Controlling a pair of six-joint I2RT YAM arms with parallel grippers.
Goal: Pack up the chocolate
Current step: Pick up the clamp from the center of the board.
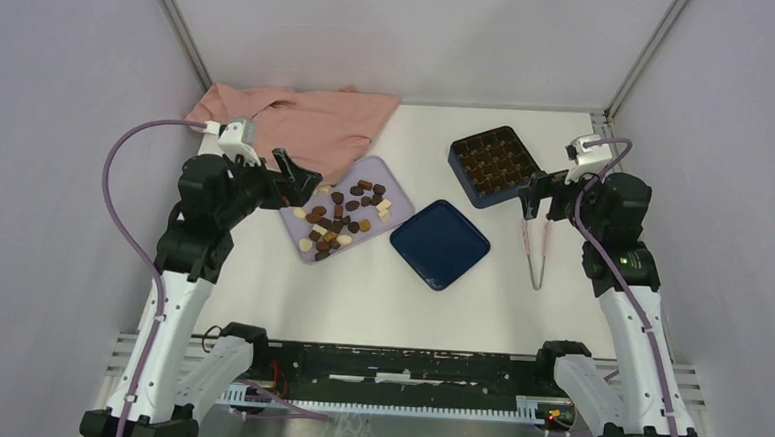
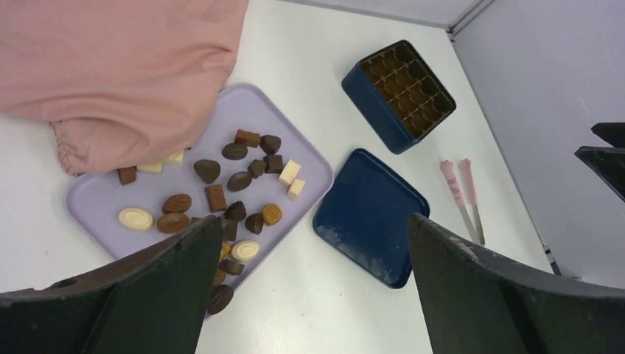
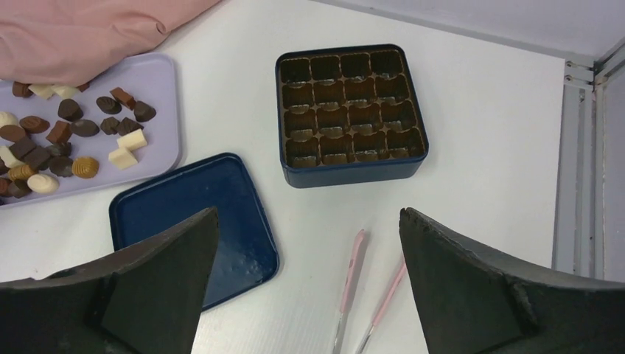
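I should take the pink-tipped tongs (image 1: pixel 536 284) by a pink arm (image 1: pixel 547 243) with my right gripper and hand them over, because they lie far from my left gripper at the lilac tray.
Several pieces of chocolate (image 1: pixel 340 221) (image 2: pixel 221 184) (image 3: pixel 59 136), dark, light brown and cream, lie loose on a lilac tray (image 1: pixel 381 173) (image 2: pixel 243 110) (image 3: pixel 151 81). The dark blue box (image 1: pixel 495 164) (image 2: pixel 383 118) (image 3: pixel 354 173) with its grid insert stands empty, its lid (image 1: pixel 440 243) (image 2: pixel 368 214) (image 3: pixel 214 199) flat beside it. My left gripper (image 1: pixel 303 179) (image 2: pixel 313 221) hovers open at the tray's left edge, holding nothing. Above the pink-tipped tongs (image 1: pixel 534 244) (image 2: pixel 461 188) (image 3: pixel 354 269) my right gripper (image 1: pixel 531 198) (image 3: pixel 308 214) hangs open, also holding nothing.
A pink cloth (image 1: pixel 304 119) (image 2: pixel 118 66) (image 3: pixel 81 29) is bunched at the back left and overlaps the tray's far corner. Grey walls close in the table (image 1: pixel 399 299) on the left, right and back.
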